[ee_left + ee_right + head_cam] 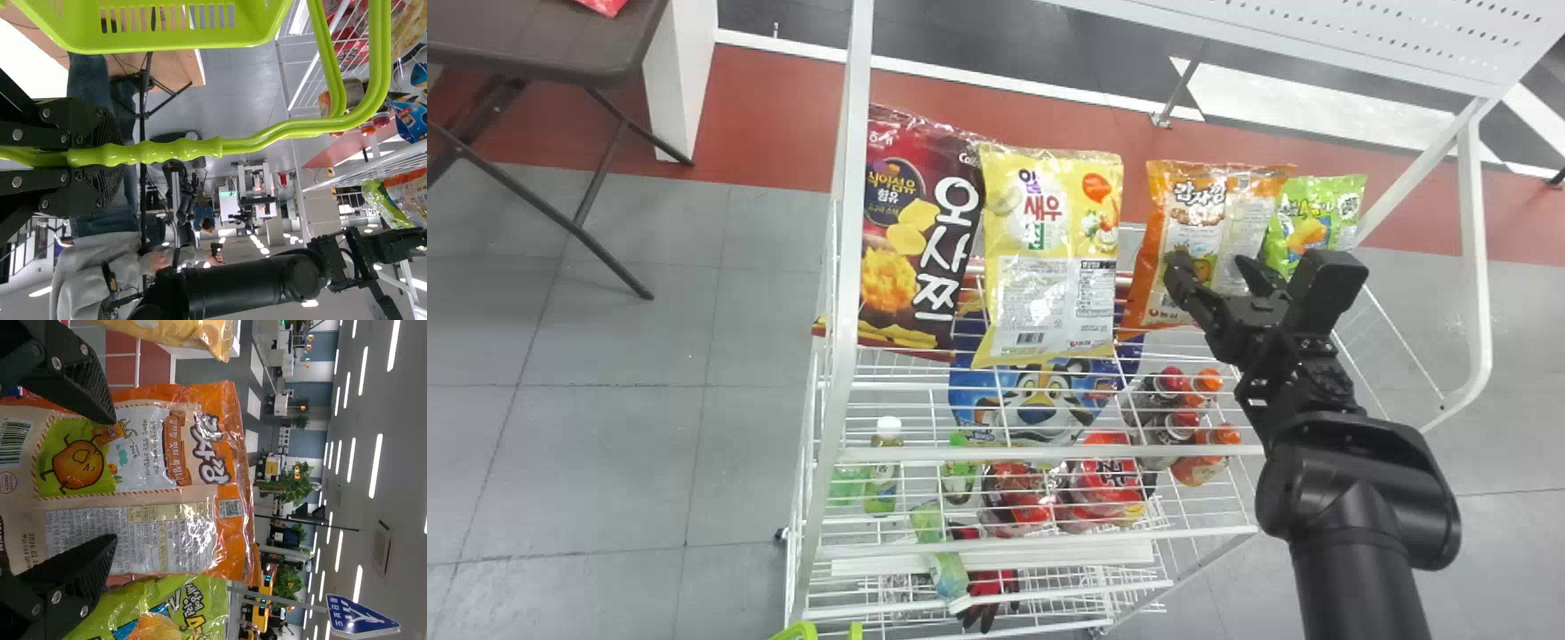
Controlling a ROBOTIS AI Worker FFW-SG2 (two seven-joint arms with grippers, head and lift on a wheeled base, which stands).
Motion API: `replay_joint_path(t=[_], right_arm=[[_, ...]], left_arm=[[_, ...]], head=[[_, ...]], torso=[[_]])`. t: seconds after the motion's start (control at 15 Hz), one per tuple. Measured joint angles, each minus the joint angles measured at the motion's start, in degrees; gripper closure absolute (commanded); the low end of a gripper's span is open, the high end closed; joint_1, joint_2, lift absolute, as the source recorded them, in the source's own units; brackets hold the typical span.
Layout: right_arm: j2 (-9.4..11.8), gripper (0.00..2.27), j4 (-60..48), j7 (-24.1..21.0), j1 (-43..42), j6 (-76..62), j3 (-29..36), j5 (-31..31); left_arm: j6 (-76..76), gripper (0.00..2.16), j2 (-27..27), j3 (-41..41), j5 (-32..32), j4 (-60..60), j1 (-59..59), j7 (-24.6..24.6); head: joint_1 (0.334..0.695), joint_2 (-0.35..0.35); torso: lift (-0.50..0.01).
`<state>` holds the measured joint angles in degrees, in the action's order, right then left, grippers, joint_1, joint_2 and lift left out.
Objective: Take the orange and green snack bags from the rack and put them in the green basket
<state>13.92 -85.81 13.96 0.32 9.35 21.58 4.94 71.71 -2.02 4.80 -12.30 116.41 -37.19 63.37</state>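
My gripper will make the orange bag's middle (1214,244) bunch up into a fold when it squeezes and lifts it, because crinkled film shows along the orange bag's top edge (1222,169).
On the rack's top shelf the orange snack bag (1205,231) stands upright, with the green snack bag (1313,218) just to its right. My right gripper (1214,267) is in front of the orange bag, fingers apart. Seen from the right wrist, the right gripper (115,479) has its open fingers either side of the orange bag's (150,480) middle, and the green bag (160,613) lies beside it. In the left wrist view my left gripper (83,157) is shut on the handle of the green basket (167,41). The basket's rim (796,631) shows at the head view's bottom edge.
A yellow snack bag (1049,258) and a dark red one (916,231) stand left of the orange bag. White rack posts (840,320) rise at the side, and bottles (1192,436) fill lower shelves. A brown table (543,40) is at the back left.
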Motion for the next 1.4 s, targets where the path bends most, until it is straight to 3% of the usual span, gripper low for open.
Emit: replay_joint_path(t=[0.07, 0.13, 0.33, 0.67, 1.0, 1.4], right_arm=[[0.15, 1.78, 0.17, 0.02, -0.36, 0.82, -0.09, -0.08], [0.30, 1.96, 0.24, 0.09, -0.60, 1.57, -0.11, -0.12], [0.83, 2.23, 0.59, 0.54, -0.83, 2.17, -0.08, -0.21], [0.92, 2.23, 0.30, 0.69, 0.53, -1.79, 0.58, 1.45], [0.50, 2.23, -7.42, 2.77, 6.05, -1.26, 1.56, 5.57], [-1.35, 2.23, -15.03, 4.89, 10.50, -0.51, 2.51, 8.60]], left_arm=[[-0.02, 2.13, 0.00, -0.04, 0.00, -0.07, 0.01, 0.00], [-0.03, 2.13, 0.02, -0.05, 0.00, -0.09, 0.02, 0.00], [-0.03, 2.13, 0.09, -0.05, 0.00, -0.12, 0.10, -0.13], [-0.03, 2.13, 0.17, -0.05, 0.00, -0.09, 0.09, -0.30], [-0.24, 2.13, 0.14, -0.05, 0.00, 0.12, 0.02, -0.17], [-1.24, 2.13, 0.00, -0.37, -0.28, 0.08, 0.09, 0.34]], head=[[0.695, -0.350], [0.695, -0.350], [0.695, -0.350], [0.695, -0.350], [0.695, -0.350], [0.695, -0.350]], torso=[[0.000], [0.000], [0.000], [0.000], [0.000], [0.000]])
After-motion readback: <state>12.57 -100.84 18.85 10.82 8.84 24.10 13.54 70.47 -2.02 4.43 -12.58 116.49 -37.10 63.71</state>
